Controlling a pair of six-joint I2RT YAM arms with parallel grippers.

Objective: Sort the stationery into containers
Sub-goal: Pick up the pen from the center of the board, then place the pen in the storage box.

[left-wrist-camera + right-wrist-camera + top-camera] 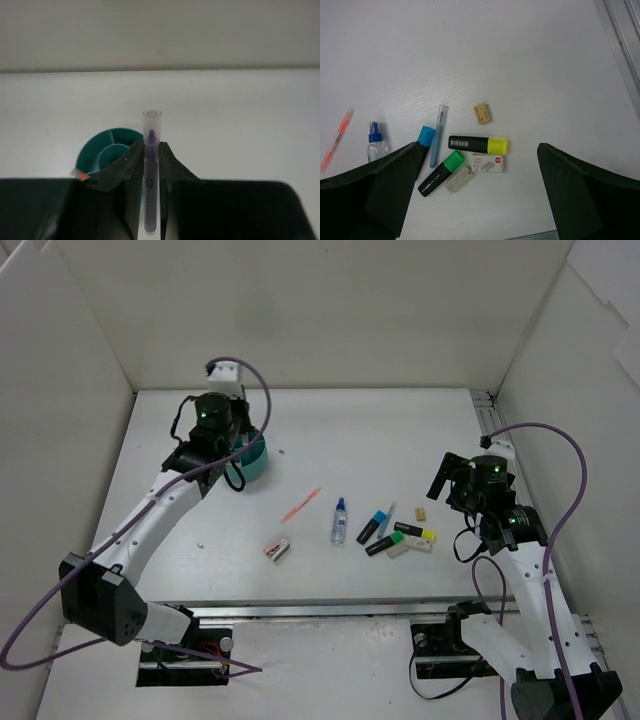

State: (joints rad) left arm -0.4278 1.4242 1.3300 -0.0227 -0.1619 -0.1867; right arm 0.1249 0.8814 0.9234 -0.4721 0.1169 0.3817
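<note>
My left gripper holds the purple pen upright, its lower end [150, 229] free, and should continue to the orange tip's side [80, 174] of the teal tub and let go inside.
My left gripper [151, 150] is shut on a purple pen with a clear cap [151, 131], held above the round teal tub [107, 150] with inner dividers. In the top view that gripper [225, 445] is at the tub [258, 456], far left. My right gripper [479, 147] is open and empty, above the yellow highlighter [478, 144], green highlighter [441, 172], blue highlighter [426, 135], light blue pen [438, 135], tan eraser [481, 113], white eraser [459, 179] and a small white box [488, 163]. The blue-capped bottle [376, 145] and orange-pink pen [337, 140] lie to their left.
A pink eraser [278, 549] lies beside a small silvery object near the front middle. An orange tip [79, 174] shows at the tub's near rim. White walls enclose the table on three sides. A metal rail [482, 420] runs along the right edge.
</note>
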